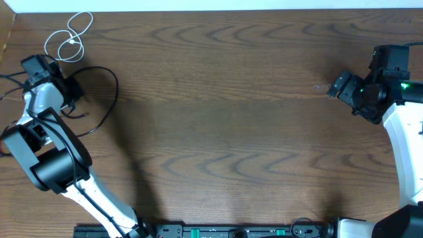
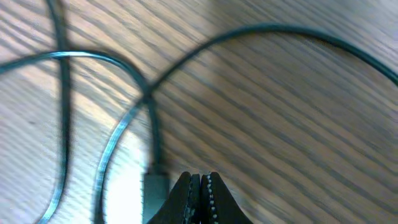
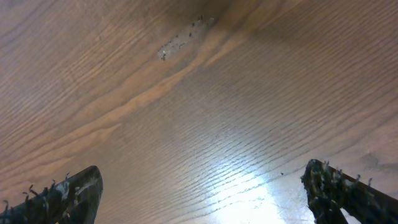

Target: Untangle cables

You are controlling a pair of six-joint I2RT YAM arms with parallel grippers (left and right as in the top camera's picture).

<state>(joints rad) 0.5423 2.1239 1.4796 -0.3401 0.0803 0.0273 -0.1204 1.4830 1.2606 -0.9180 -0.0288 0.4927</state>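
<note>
My left gripper needs to open, move over and close around the plug end to lift it, because the plug end [image 2: 155, 194] lies next to that gripper's shut fingers.
The white cable [image 1: 70, 38] lies in loose loops at the table's far left corner. A thin black cable [image 1: 114, 94] arcs in a wide loop to the right of my left gripper [image 1: 70, 90]. In the left wrist view, black cables [image 2: 261, 28] cross on the wood, and a small plug end [image 2: 155, 185] lies just left of my left gripper's [image 2: 200, 182] fingertips. Those fingers are shut with nothing visible between them. My right gripper [image 1: 338, 85] hangs open and empty over bare wood at the right. In its wrist view [image 3: 202, 193], no cable is in sight.
The left arm's body [image 1: 46, 155] covers the table's left side, and thicker black wires [image 1: 10, 79] trail at the left edge. A small pale scuff [image 3: 180, 40] marks the wood near the right gripper. The arm bases [image 1: 231, 231] line the front edge.
</note>
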